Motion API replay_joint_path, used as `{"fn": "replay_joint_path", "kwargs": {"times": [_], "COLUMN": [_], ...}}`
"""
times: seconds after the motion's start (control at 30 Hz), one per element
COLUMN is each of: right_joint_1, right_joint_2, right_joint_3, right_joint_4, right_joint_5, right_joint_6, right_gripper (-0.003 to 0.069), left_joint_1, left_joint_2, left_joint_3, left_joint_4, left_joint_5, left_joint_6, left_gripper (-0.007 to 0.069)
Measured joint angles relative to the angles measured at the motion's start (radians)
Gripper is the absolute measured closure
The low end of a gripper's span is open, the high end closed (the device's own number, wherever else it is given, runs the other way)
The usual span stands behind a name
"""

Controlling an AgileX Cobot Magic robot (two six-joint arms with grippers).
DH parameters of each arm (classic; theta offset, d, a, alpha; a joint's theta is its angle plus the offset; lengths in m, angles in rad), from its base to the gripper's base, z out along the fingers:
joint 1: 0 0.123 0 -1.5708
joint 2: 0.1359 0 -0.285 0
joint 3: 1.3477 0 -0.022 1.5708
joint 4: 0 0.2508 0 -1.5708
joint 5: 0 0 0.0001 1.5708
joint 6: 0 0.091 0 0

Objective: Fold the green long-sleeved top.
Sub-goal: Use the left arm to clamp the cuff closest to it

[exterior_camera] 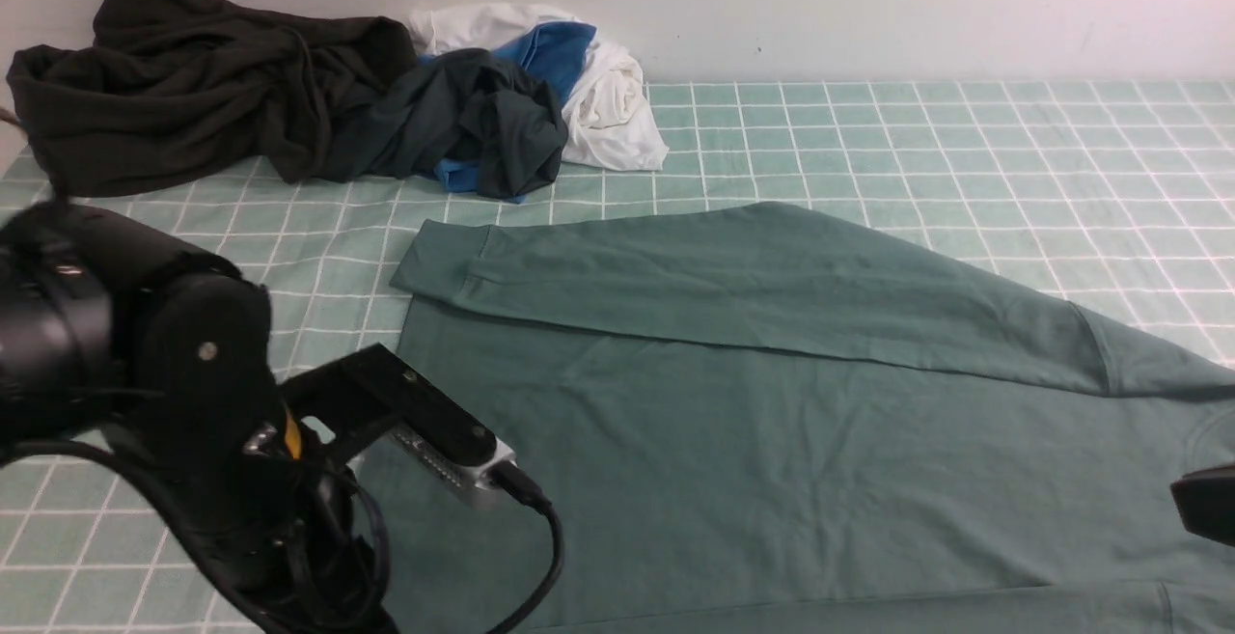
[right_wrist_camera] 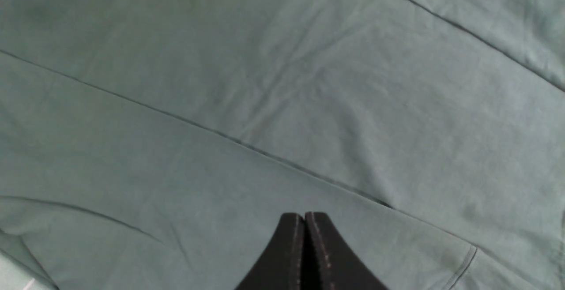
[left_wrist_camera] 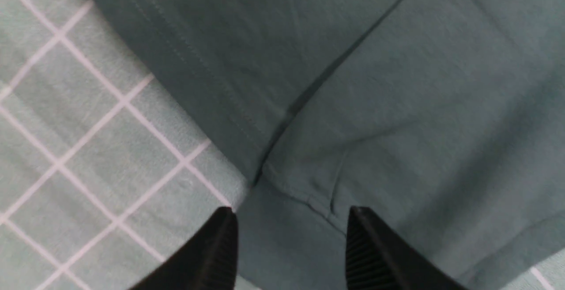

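A shadowed edge divides the sleeve from the body. I expect the sleeve to come up by itself and leave the body lying when I lift the cuff.
The green long-sleeved top lies flat across the checked cloth, filling the near right of the front view. One sleeve is folded slantwise over the body, with its cuff at the left. In the left wrist view my left gripper is open just above a cuffed end of the top by the hem edge, with nothing between its fingers. My right gripper is shut and empty, hovering over smooth green fabric crossed by a fold line.
A heap of clothes sits at the back left: a blackish-brown garment, a dark teal-grey one and a white and blue one. My left arm fills the near left. Checked cloth lies bare at the back right.
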State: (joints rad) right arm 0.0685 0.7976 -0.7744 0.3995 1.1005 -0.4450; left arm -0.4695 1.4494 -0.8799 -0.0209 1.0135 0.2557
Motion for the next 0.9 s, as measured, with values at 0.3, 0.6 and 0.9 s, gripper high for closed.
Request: {"fn": "replay_joint_path", "kwargs": {"times": [0.3, 0.6, 0.9], "right_joint_1": [0.000, 0.000, 0.000], "right_joint_2": [0.000, 0.000, 0.034], "right_joint_3": [0.025, 0.069, 0.081], "right_joint_4": [0.000, -0.002, -0.026], "right_joint_5": [-0.052, -0.115, -0.117], "right_joint_6": [-0.004, -0.012, 0.038], "right_gripper": [0.0673, 0.0673, 0.0673], "left_joint_1": [0.000, -0.001, -0.001], "left_joint_2": [0.231, 0.266, 0.161], "left_joint_3": [0.000, -0.008, -0.027], "left_joint_4": [-0.077, -0.113, -0.121], "left_joint_5": [-0.097, -0.092, -0.032], "left_joint_6": [0.159, 0.187, 0.187], "left_gripper": [0.0184, 0.0379, 0.0623]}}
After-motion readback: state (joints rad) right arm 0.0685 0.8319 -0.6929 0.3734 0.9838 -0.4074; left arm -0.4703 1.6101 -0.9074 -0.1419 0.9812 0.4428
